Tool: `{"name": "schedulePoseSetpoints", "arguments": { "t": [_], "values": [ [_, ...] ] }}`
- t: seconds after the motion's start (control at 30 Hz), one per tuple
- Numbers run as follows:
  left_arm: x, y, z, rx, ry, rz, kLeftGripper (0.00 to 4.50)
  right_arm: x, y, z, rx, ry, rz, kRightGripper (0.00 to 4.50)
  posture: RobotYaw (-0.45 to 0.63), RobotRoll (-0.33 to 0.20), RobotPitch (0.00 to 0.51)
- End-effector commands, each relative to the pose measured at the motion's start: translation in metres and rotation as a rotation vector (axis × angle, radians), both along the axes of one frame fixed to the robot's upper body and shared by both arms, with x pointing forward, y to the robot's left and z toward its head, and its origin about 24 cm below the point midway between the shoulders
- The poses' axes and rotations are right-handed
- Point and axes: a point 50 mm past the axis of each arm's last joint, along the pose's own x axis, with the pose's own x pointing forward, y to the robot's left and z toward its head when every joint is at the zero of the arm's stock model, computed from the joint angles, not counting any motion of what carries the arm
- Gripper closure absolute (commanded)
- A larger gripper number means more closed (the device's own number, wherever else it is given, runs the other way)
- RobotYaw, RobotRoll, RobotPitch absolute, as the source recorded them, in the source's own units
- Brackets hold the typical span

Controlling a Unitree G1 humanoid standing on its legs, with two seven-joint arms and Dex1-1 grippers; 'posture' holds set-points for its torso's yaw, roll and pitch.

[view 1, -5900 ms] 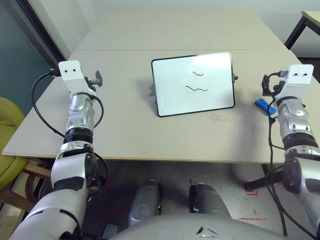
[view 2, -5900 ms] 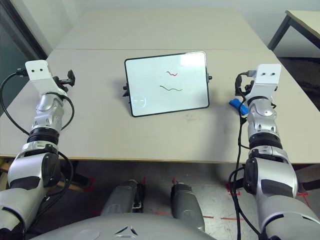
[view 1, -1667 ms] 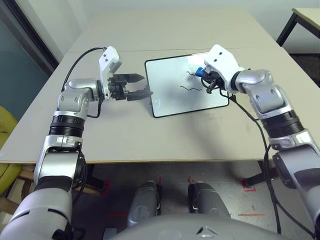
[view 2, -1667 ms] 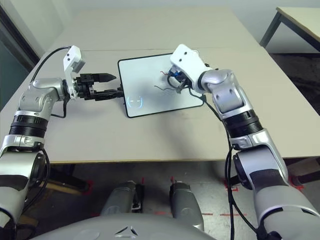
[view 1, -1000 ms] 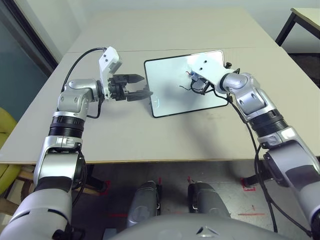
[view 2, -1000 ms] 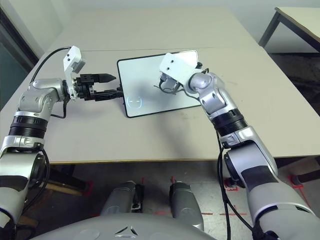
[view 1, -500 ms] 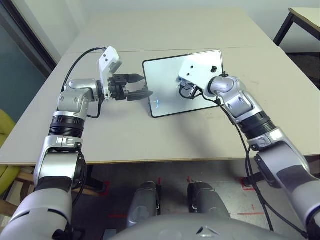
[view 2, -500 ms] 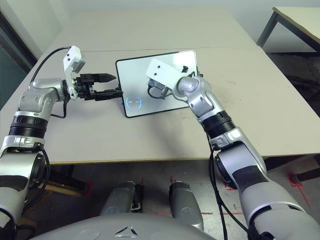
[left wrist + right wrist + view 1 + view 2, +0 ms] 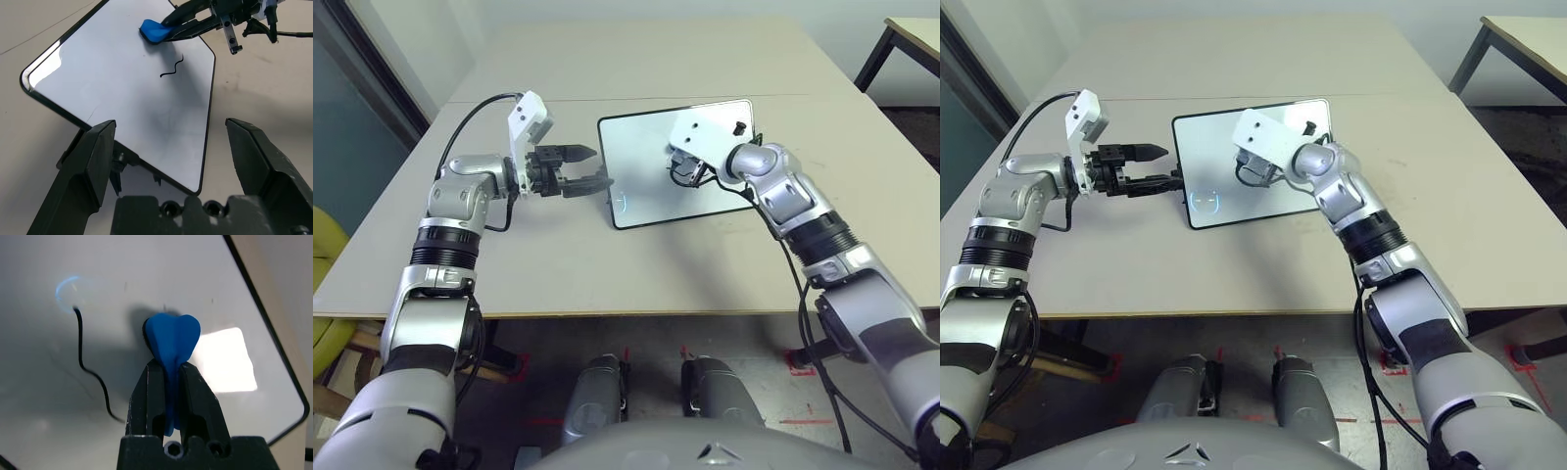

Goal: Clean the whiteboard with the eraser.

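Note:
The eraser [image 9: 172, 333] is over clean board next to the black squiggle, so the robot's right gripper should pull the eraser back to the squiggle's near end [image 9: 119, 419] and wipe along the squiggle.
The whiteboard [image 9: 641, 147] stands tilted on the table's middle, white with a thin black frame. A black squiggle [image 9: 171, 67] runs across its surface. My right gripper [image 9: 167, 368] is shut on the blue eraser [image 9: 171, 338], whose end presses against the board beside the squiggle [image 9: 93, 372]. From above, the right gripper [image 9: 683, 172] sits under its white wrist housing over the board's right half. The left wrist view also catches the eraser [image 9: 155, 30]. My left gripper [image 9: 590, 168] is open at the board's left edge, its fingers [image 9: 95, 152] pointing at that edge from the left.
The beige table [image 9: 607, 264] has free room in front of the board and on both sides. A second table [image 9: 646, 59] adjoins it behind. A yellow chair [image 9: 328, 284] stands at the left, and another table's leg [image 9: 871, 59] at the far right.
My right gripper took the eraser from the table's right side to the board. In the last second it slid left, then slightly back right. The red squiggle has vanished. The left gripper has stayed still at the board's left edge.

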Motion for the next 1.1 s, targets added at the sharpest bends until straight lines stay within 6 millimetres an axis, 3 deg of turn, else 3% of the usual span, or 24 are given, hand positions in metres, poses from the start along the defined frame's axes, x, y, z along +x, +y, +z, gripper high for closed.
{"name": "schedulePoseSetpoints", "arguments": {
  "t": [0.03, 0.3, 1.1],
  "values": [
    [0.002, 0.0, 0.003, 0.005, -0.011, 0.001, 0.0, -0.005, -0.017, -0.015, -0.035, 0.063, -0.044, 4.34, 0.09, 0.0, 0.052],
    [0.001, 0.001, 0.002, 0.004, -0.009, 0.006, 0.0, -0.008, -0.026, -0.018, -0.05, 0.074, -0.06, 4.34, 0.09, 0.0, 0.054],
    [-0.002, 0.007, 0.003, 0.006, -0.012, 0.028, 0.0, 0.006, 0.05, 0.002, -0.002, 0.011, 0.128, 4.36, 0.13, 0.0, 0.046]
  ]
}}
